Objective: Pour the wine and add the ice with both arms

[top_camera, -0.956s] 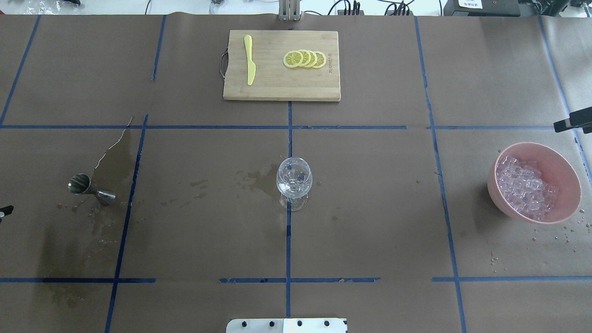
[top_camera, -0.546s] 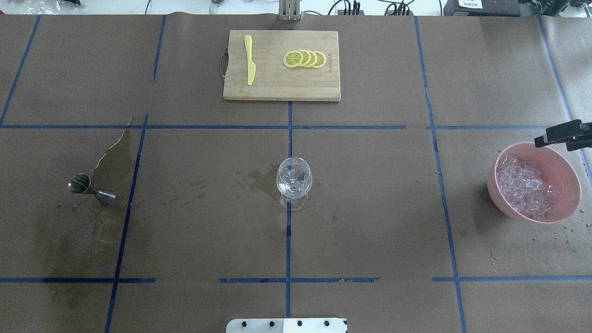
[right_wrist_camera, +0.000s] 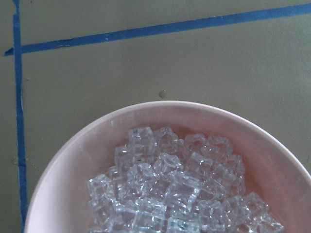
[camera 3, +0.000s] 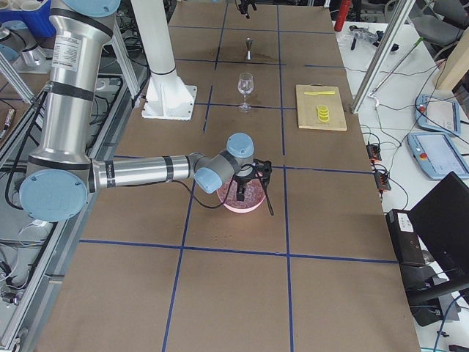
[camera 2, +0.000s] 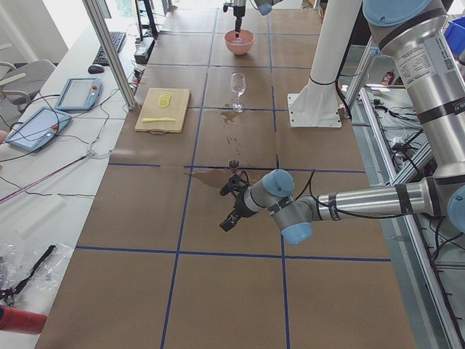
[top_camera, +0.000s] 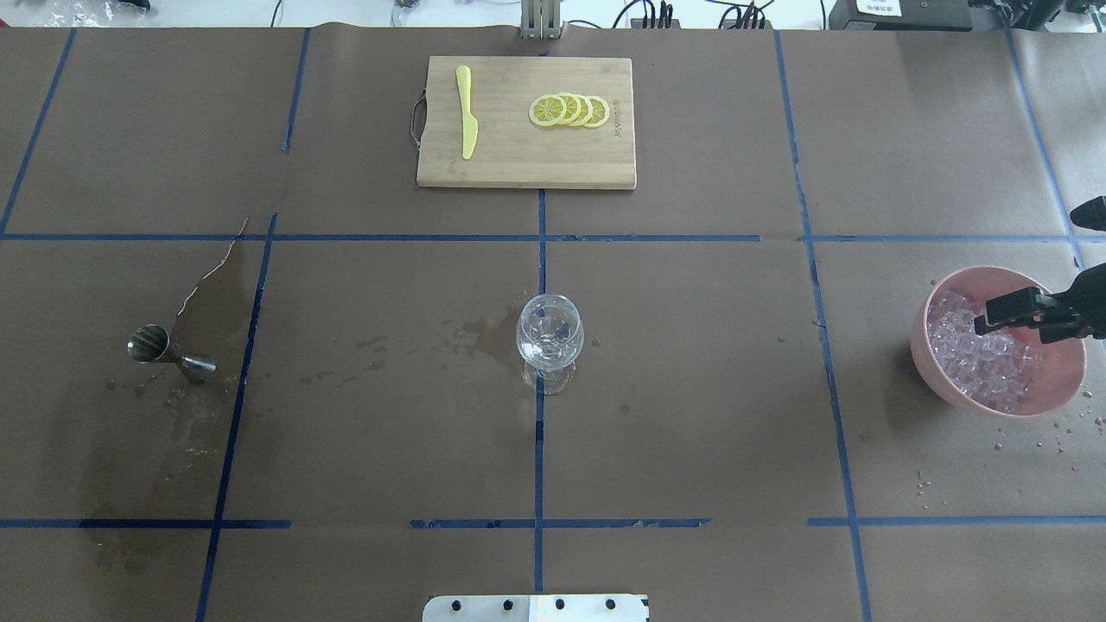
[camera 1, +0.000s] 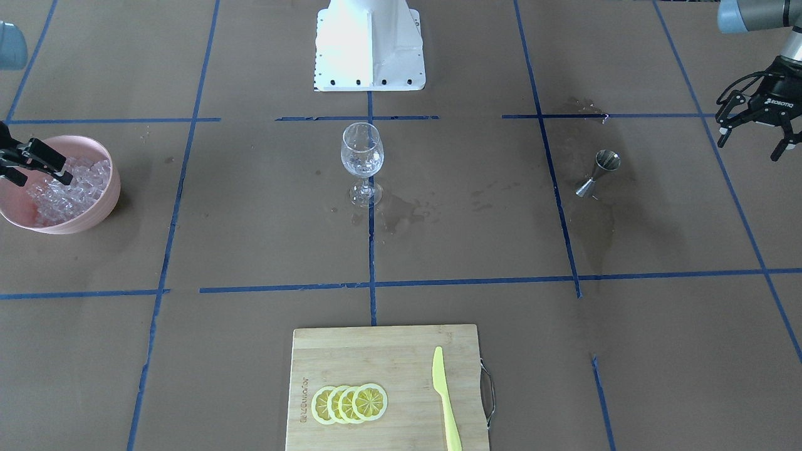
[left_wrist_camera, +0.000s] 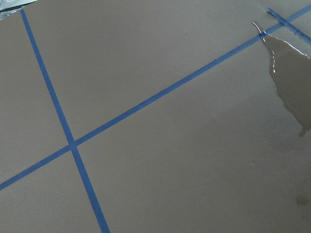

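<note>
I expect one ice cube (camera 1: 78,183) to come away on its own when I lift it, since the clear cubes (right_wrist_camera: 167,182) lie piled at odd angles with gaps between them.
The ice (top_camera: 985,358) is a heap of small clear cubes in a pink bowl (top_camera: 942,380) at the right. My right gripper (camera 1: 37,172) hangs open just above the ice, one finger (top_camera: 1007,311) over the bowl. The right wrist view looks straight down on the ice (right_wrist_camera: 170,194) and the bowl's rim (right_wrist_camera: 160,107). A clear stemmed wine glass (top_camera: 549,333) stands at the centre. Water shows as dark wet patches beside the glass (top_camera: 488,333) and at the left (top_camera: 216,294). My left gripper (camera 1: 750,149) is open and empty, beyond the steel jigger (camera 1: 598,172).
A bamboo cutting board (top_camera: 525,164) at the far side carries a yellow knife (top_camera: 467,112) and lemon slices (top_camera: 570,111). The jigger (top_camera: 168,352) stands at the left. The white pedestal (camera 1: 369,44) is at the near edge. Droplets dot the paper (top_camera: 1054,441) by the bowl.
My right gripper has come in from the right edge and moved over the pink bowl. The left gripper's tip has left the overhead view. The glass and the jigger have not moved.
</note>
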You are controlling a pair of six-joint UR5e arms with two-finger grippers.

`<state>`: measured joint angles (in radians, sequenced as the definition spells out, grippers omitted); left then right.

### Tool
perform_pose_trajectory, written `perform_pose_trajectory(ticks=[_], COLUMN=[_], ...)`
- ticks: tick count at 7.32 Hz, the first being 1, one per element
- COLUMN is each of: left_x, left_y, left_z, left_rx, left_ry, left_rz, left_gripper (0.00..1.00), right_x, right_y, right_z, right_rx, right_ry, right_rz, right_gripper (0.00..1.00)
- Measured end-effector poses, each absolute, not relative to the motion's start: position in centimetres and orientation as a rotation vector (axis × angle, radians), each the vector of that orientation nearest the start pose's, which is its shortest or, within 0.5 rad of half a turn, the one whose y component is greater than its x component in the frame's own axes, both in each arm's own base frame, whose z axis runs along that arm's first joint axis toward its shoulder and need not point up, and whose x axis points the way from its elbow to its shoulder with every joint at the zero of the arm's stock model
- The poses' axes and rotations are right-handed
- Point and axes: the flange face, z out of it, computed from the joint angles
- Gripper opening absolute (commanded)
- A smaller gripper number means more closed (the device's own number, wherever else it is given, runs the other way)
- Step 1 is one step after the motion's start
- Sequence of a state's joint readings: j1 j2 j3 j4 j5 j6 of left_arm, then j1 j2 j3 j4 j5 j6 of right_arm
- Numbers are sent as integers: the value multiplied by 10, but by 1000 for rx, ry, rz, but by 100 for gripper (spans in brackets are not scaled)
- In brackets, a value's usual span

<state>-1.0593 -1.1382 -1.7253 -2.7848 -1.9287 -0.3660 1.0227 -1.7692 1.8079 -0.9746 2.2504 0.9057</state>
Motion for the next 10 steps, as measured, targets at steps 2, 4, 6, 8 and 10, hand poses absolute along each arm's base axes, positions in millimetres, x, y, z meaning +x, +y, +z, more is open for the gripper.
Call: perform_pose_trajectory(ticks=[2,4,6,8,10], left_x=[77,76,75,74,74], left_y=[-339,-338,-338,-337,-336], left_z=[631,631,630,630,628], left_rx=[702,703,695,692,696], left_ry=[695,697,710,717,722], left_rz=[299,292,258,239,232], left_gripper=[100,100,100,100,100], right_x=[-180,-182,-182,-173,-177], right_y=[-401,-399,-399,-400,-412], right_z=[573,575,571,531,457], right_rx=[29,28,36,94,165], right_ry=[-853,-845,-849,-895,-991], right_rz=[110,107,104,93,141], right_gripper=[19,0,0,0,0])
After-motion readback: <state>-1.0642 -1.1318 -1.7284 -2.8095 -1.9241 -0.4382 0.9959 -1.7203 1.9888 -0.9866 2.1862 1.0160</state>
